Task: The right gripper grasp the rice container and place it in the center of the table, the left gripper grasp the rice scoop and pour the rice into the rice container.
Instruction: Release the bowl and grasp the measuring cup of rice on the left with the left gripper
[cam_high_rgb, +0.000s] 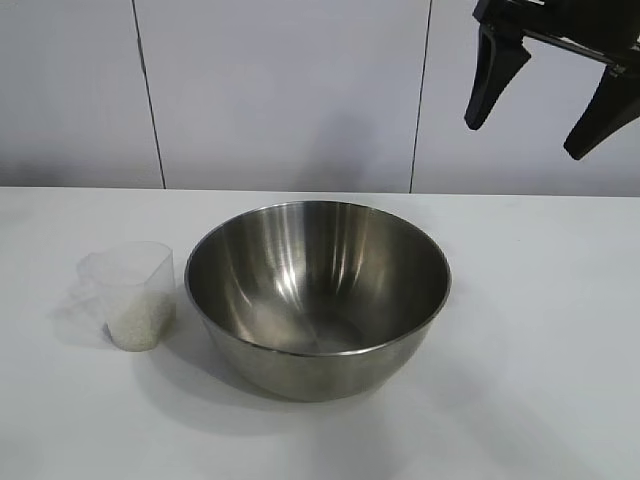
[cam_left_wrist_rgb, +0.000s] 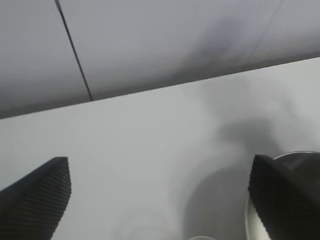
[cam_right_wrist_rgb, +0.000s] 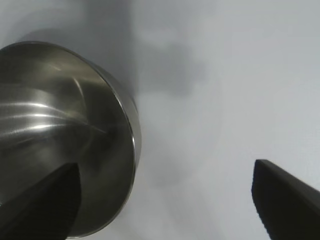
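I should move my left gripper back and bring it in low beside the rice scoop's handle, because it is high with one finger in line with the bowl's rim.
The rice container, a big shiny steel bowl, stands empty at the middle of the white table. It also shows in the right wrist view. The rice scoop, a clear plastic cup holding white rice, stands just left of the bowl. My right gripper hangs open and empty high above the table at the back right, up and right of the bowl. My left gripper is open and empty above the table; the bowl's rim shows behind one finger.
A grey panelled wall with vertical seams stands behind the table. Bare table lies right of the bowl and in front of it.
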